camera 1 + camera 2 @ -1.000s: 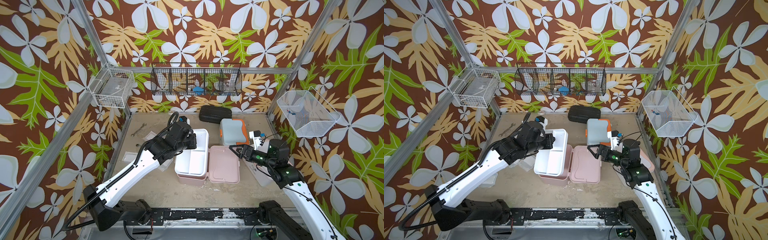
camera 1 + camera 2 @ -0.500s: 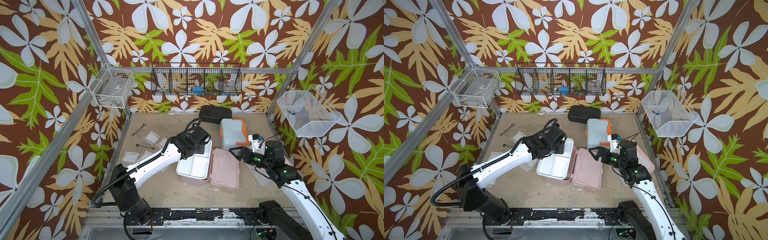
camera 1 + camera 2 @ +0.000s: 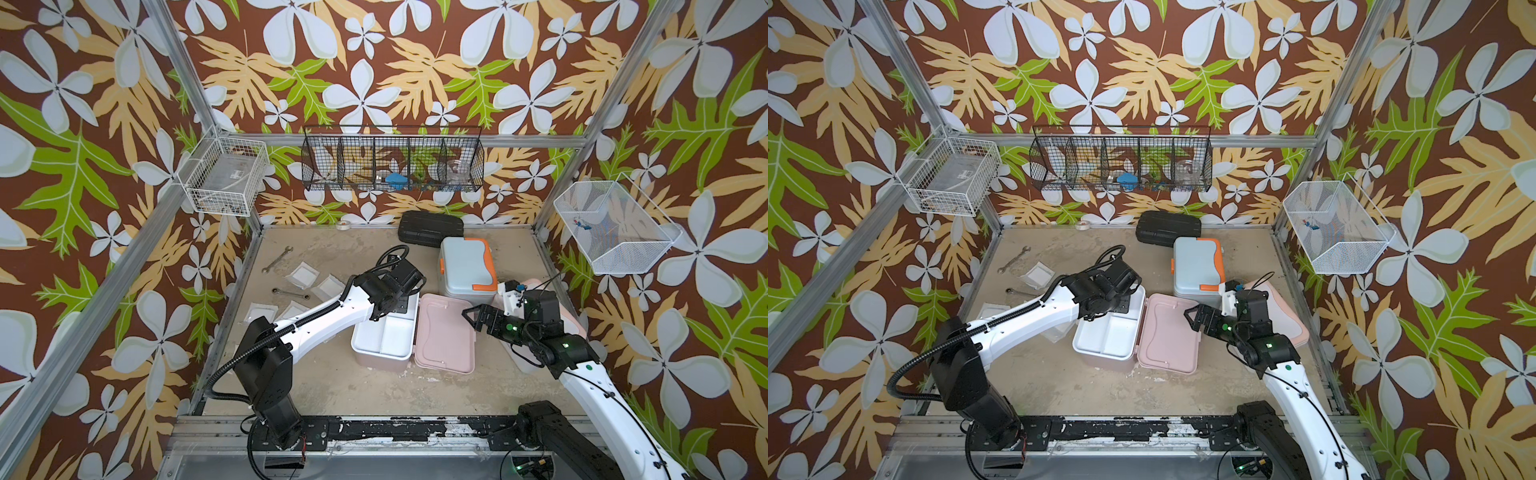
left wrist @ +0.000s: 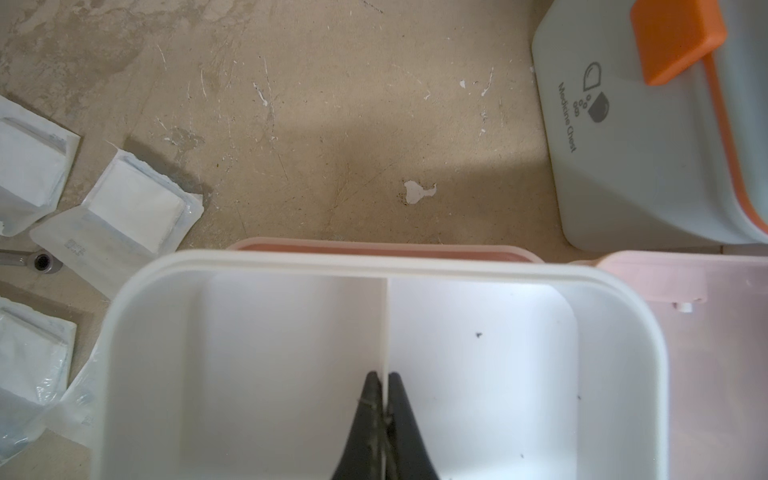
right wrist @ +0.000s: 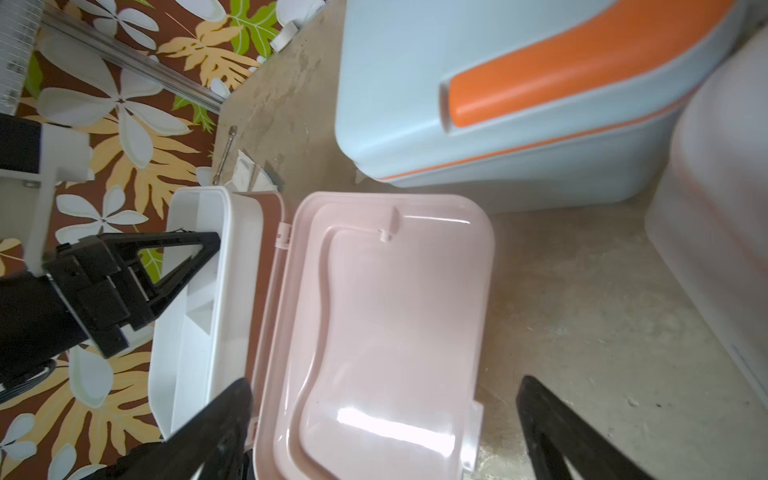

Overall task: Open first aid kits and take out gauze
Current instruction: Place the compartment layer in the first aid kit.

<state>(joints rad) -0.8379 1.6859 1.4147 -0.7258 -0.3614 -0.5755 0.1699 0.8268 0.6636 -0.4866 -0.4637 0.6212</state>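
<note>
The lid is blocked by my left gripper over the tray (image 3: 396,334). My left gripper should move out first, and then my right gripper should swing the lid shut by its free edge (image 3: 473,348).
The dusty pink first aid kit lies open, its lid (image 3: 444,332) (image 5: 395,311) flat beside the base (image 4: 374,249). A white divided inner tray (image 3: 384,336) (image 3: 1106,336) covers the base; whether it rests there or is lifted is unclear. My left gripper (image 4: 385,376) (image 3: 395,309) is shut on the tray's middle divider (image 4: 386,324). My right gripper (image 5: 384,384) (image 3: 473,318) hangs open over the lid. The light blue kit (image 3: 465,266) and the white kit (image 3: 577,320) are closed. Several gauze packets (image 3: 304,274) (image 4: 133,203) lie left of the tray.
A flat black ribbed case (image 3: 430,228) lies at the back beside the blue kit. Two wrenches (image 3: 277,259) (image 3: 291,294) lie among the gauze packets. A tape roll (image 3: 343,225) sits at the back wall. Wire baskets (image 3: 392,164) hang on the walls.
My left arm has moved down, still gripping the divider. The tray and the pink kit have shifted and turned slightly. The right gripper has also moved down.
</note>
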